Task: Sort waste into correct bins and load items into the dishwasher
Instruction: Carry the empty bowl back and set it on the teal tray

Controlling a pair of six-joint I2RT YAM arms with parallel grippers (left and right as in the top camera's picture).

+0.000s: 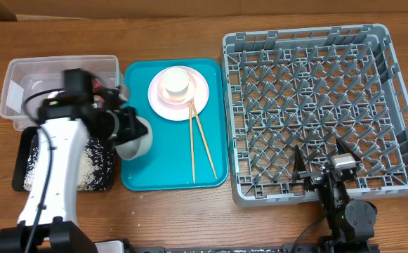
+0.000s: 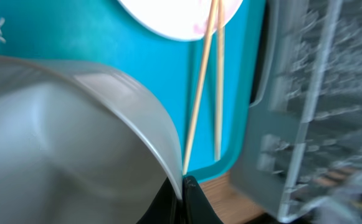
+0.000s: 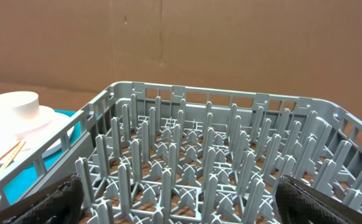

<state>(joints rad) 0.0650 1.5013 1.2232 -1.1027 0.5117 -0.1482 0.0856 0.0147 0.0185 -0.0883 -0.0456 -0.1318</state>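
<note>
My left gripper should keep bringing down the pale bowl (image 1: 139,146), since it is empty and the teal tray lies clear (image 1: 166,156) beside the chopsticks, until the bowl rests there.
My left gripper (image 1: 132,126) is shut on the rim of a pale bowl (image 1: 136,139), holding it tilted over the left edge of the teal tray (image 1: 175,179). The left wrist view shows the black fingertips (image 2: 196,199) pinching the thin wall of that bowl (image 2: 75,137). A pink plate (image 1: 189,104) with a small white cup (image 1: 175,83) on it sits at the tray's far end. The chopsticks (image 1: 200,144) lie beside it. My right gripper (image 1: 321,169) stands open over the front edge of the grey dishwasher rack (image 1: 316,91), with only pegs between its fingers (image 3: 62,199).
A clear tub (image 1: 21,84) stands at the far left. In front of it, partly under my left arm, a black tray (image 1: 98,176) holds white rice grains. In the right wrist view a brown cardboard wall rises behind the rack (image 3: 243,168).
</note>
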